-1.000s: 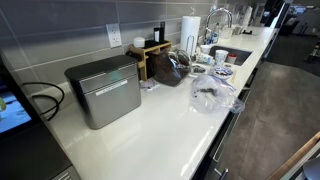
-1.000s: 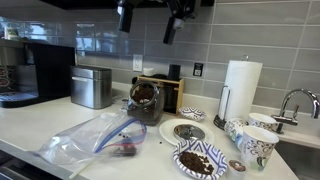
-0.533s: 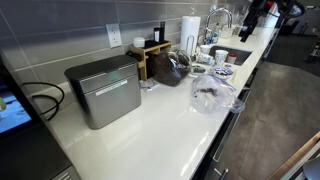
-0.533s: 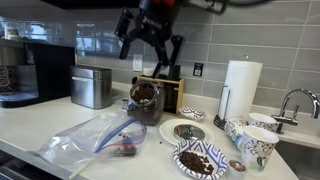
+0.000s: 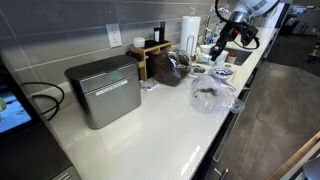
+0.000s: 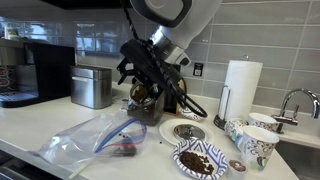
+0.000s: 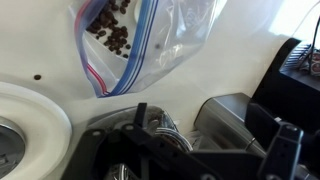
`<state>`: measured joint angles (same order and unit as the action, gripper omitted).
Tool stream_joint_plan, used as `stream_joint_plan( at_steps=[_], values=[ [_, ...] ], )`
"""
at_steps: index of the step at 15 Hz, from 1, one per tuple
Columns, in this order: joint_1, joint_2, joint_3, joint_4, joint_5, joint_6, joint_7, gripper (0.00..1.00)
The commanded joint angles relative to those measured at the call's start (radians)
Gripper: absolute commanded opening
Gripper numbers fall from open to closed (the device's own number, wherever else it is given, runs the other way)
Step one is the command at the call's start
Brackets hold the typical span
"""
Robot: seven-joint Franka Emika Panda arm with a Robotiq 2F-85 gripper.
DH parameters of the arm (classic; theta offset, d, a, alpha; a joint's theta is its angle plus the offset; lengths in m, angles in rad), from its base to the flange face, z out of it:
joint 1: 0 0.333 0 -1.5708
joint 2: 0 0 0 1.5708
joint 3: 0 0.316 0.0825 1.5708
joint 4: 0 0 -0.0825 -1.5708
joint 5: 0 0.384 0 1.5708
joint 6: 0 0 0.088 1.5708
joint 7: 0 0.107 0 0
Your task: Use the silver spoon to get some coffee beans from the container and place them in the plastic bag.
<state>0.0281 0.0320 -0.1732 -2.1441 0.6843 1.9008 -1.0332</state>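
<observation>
The silver spoon's handle [image 7: 163, 120] stands at the container's rim [image 7: 182, 137] between my open fingers, so my gripper should keep going down until they reach the handle, then close.
The plastic bag [image 6: 92, 137] lies on the white counter with a few coffee beans [image 6: 125, 150] inside; it also shows in an exterior view [image 5: 213, 95] and at the top of the wrist view [image 7: 130, 40]. The container, a glass jar [image 6: 145, 103] with dark beans, stands before a wooden rack. My gripper [image 6: 150, 86] hangs just above the jar, open and empty; it also shows in an exterior view [image 5: 219, 50]. In the wrist view its dark fingers [image 7: 210, 132] frame the jar's glass rim [image 7: 172, 128]. I cannot make out the silver spoon for certain.
A grey metal box [image 6: 92, 87] stands left of the jar. A white plate [image 6: 186, 131] with a round silver item, a patterned dish of beans [image 6: 200, 160], cups [image 6: 258, 145], a paper towel roll [image 6: 240, 90] and a sink tap [image 6: 295, 100] lie to the right.
The arm has come down from high above the counter to just over the jar. The bag, jar and dishes have not moved.
</observation>
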Motion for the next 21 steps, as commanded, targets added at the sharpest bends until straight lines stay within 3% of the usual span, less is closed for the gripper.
stream_joint_plan(
  at_steps=[1,9,21],
  values=[
    [-0.055,0.109,0.05,0.077,0.085,-0.045,-0.043,1.0],
    [-0.122,0.267,0.1,0.225,0.113,-0.19,0.02,1.0],
    [-0.152,0.403,0.15,0.377,0.123,-0.262,0.14,1.0]
  ],
)
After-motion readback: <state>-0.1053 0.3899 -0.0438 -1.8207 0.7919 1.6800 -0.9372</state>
